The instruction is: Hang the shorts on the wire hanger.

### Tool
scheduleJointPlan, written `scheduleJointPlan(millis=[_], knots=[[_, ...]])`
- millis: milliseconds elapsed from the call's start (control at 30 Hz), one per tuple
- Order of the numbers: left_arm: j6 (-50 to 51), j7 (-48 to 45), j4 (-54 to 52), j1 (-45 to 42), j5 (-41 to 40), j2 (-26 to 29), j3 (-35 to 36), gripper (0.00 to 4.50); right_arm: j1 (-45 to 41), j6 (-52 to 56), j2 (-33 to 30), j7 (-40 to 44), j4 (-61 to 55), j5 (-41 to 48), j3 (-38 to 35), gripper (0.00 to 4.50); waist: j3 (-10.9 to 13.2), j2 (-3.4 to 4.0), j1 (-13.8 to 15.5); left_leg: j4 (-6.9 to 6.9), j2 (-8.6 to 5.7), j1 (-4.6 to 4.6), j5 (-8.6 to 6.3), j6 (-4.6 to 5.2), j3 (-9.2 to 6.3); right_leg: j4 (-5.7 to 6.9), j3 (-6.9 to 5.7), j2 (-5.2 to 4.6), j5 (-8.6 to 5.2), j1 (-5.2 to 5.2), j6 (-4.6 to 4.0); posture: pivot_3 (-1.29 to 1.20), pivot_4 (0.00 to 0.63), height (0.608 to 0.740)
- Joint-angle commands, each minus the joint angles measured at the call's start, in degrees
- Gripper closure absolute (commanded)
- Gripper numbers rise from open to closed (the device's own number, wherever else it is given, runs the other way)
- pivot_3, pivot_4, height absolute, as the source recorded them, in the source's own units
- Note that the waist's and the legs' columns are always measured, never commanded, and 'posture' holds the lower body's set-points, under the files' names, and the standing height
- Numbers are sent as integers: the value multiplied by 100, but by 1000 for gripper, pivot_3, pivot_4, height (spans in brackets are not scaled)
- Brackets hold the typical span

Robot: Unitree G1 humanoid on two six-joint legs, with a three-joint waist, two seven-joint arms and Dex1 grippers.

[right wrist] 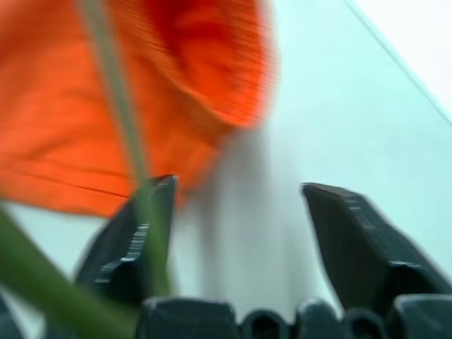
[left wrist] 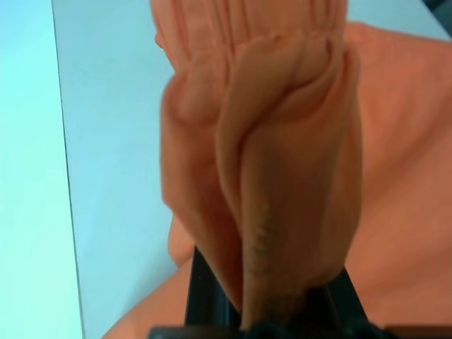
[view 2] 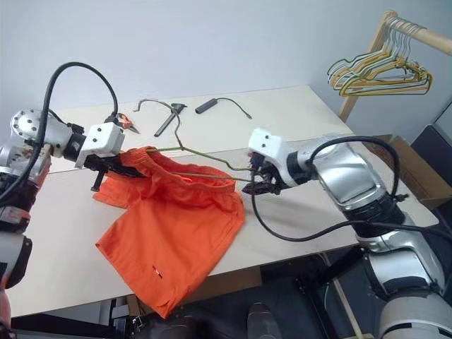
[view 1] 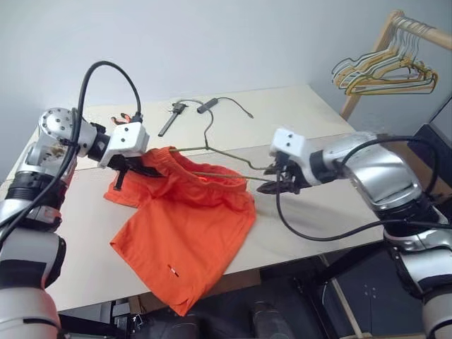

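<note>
I see that the waistband gapes open (view 1: 206, 176) around the wire, so the thin wire hanger (view 1: 233, 157) will slide farther inside until its corner tucks in when I push it.
The orange shorts (view 1: 183, 226) lie spread on the table, with their gathered waistband lifted at the far side. My left gripper (view 1: 131, 168) is shut on the waistband's left end; the left wrist view shows the bunched fabric (left wrist: 282, 141) pinched between the black fingers (left wrist: 205, 296). The thin wire hanger (view 1: 229, 158) runs through the waistband opening, its hook pointing to the far side of the table. My right gripper (view 1: 272, 185) stands open at the hanger's right corner. In the right wrist view the wire (right wrist: 116, 106) lies along one finger, and nothing sits between the fingertips (right wrist: 236, 205).
A black tool (view 1: 171, 118), a black cable piece (view 1: 207, 106) and orange-handled pliers (view 1: 127, 117) lie at the back of the pale table (view 1: 318, 226). A wooden rack with a bunch of hangers (view 1: 385, 70) stands at the far right. One shorts leg overhangs the table's front edge.
</note>
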Motion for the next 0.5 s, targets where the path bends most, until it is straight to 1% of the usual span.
scheduleJointPlan(millis=[33, 167, 267, 367, 500], knots=[[268, -35, -234, -11, -185, 80, 380, 4500, 249, -226, -265, -240, 120, 4, -727, 48, 0, 0, 9, 0, 0, 1, 0, 1, 0, 1, 0, 0, 0, 1, 0, -122, 26, 740], [684, -35, -176, -4, -255, -40, 685, 4500, 963, -233, -274, -225, 78, 434, -1422, 48, 0, 0, 8, 0, 0, 3, -1, 3, 1, 0, 1, 1, 0, 6, 0, -125, 30, 740], [854, -35, -139, -14, -214, -103, 771, 4500, 1589, -351, -87, -257, -343, 631, -1571, 48, 0, 0, 2, 1, 2, 9, -4, 7, 1, 0, 1, 4, -1, 12, 1, -121, 33, 740], [825, -35, -44, -40, -93, -146, 790, 4500, 1903, -184, 496, -571, -640, 922, -1641, 48, 0, 0, -57, 1, 3, 16, -5, 8, 8, 3, 15, 6, -1, 13, 1, -119, 36, 740], [823, -35, 11, -80, -42, -158, 803, 4500, 1948, 162, 1347, -1022, -969, 1262, -1568, 48, 0, 0, -102, 1, 4, 22, -5, 8, 5, 9, 17, 7, 0, 15, 0, -117, 37, 740]])
